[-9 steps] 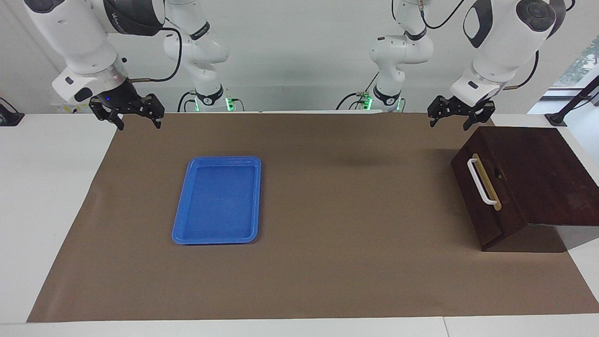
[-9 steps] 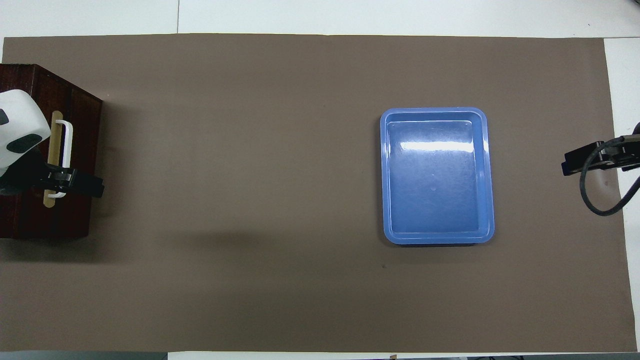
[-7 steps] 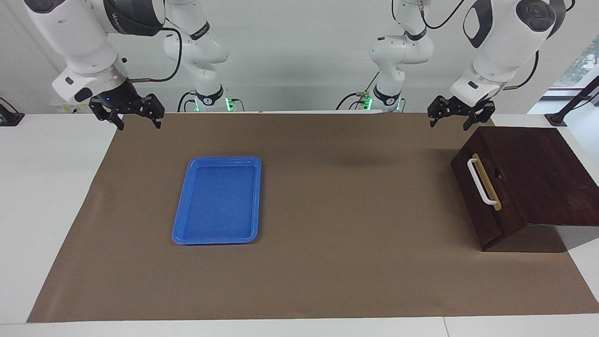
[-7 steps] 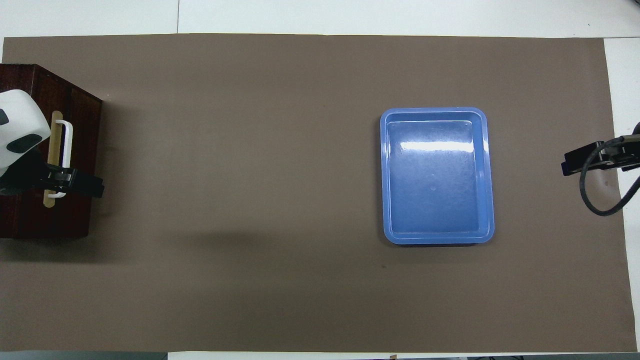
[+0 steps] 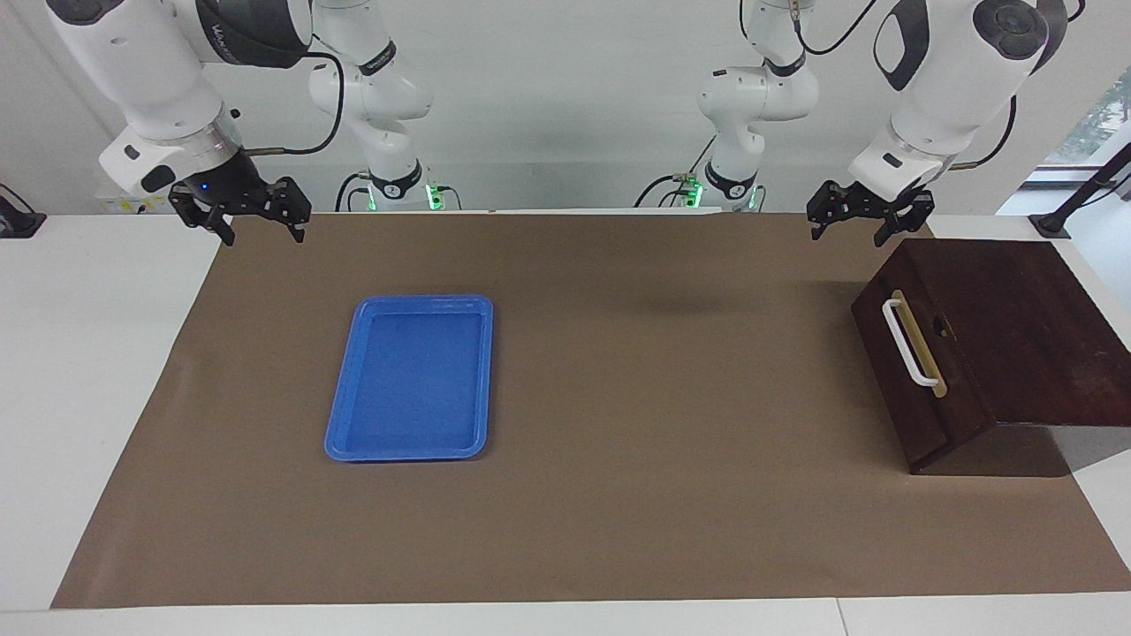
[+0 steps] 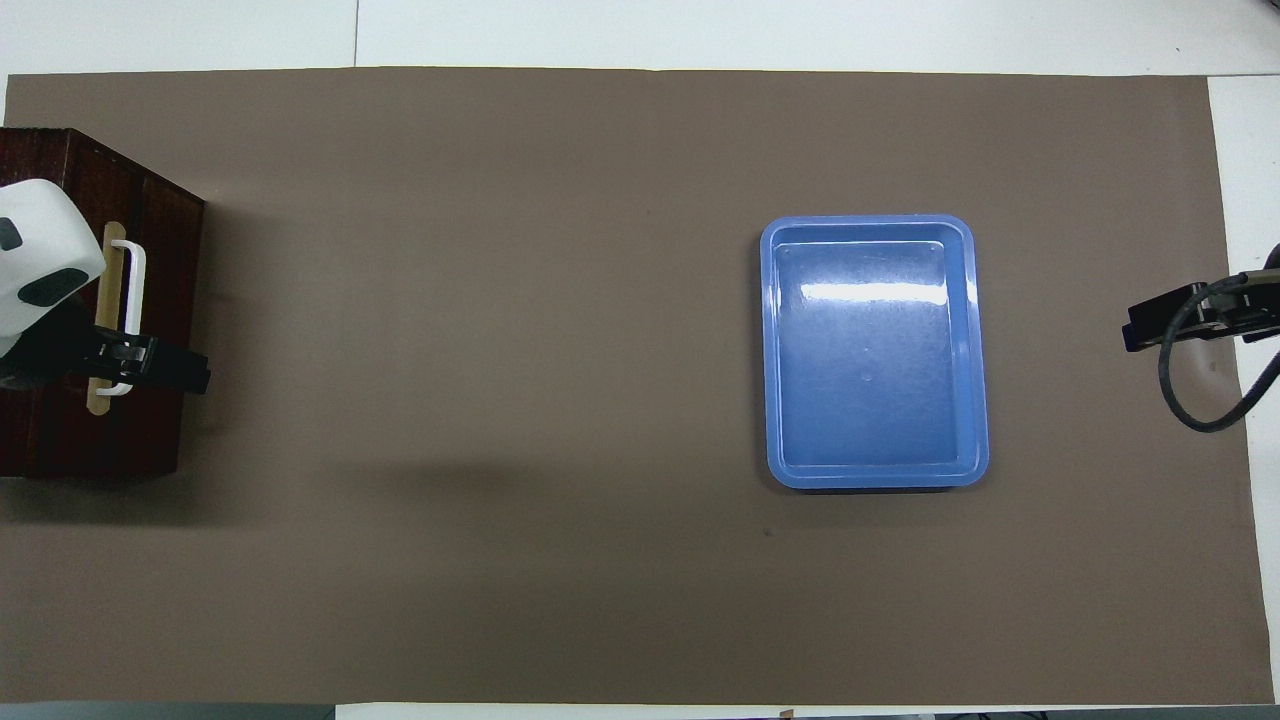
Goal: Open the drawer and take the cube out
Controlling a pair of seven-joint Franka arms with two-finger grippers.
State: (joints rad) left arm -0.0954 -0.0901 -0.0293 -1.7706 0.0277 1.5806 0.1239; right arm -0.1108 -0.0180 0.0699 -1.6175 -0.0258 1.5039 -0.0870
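Observation:
The white bar handle is halfway along the closed front of the drawer, so I expect the drawer to come straight out and show the cube when the robot pulls.
The drawer is shut in its dark brown box at the left arm's end of the table. Its dark front carries a white bar handle and a brass strip. It also shows in the overhead view with the handle. The cube is hidden. My left gripper is open and empty, up in the air by the box's handle side. In the overhead view the left gripper covers the handle's nearer end. My right gripper is open and empty, and waits raised over the middle of the mat's edge at its own end, partly shown in the overhead view.
A flat blue tray lies empty on the brown mat toward the right arm's end, also in the overhead view. The brown mat covers most of the white table.

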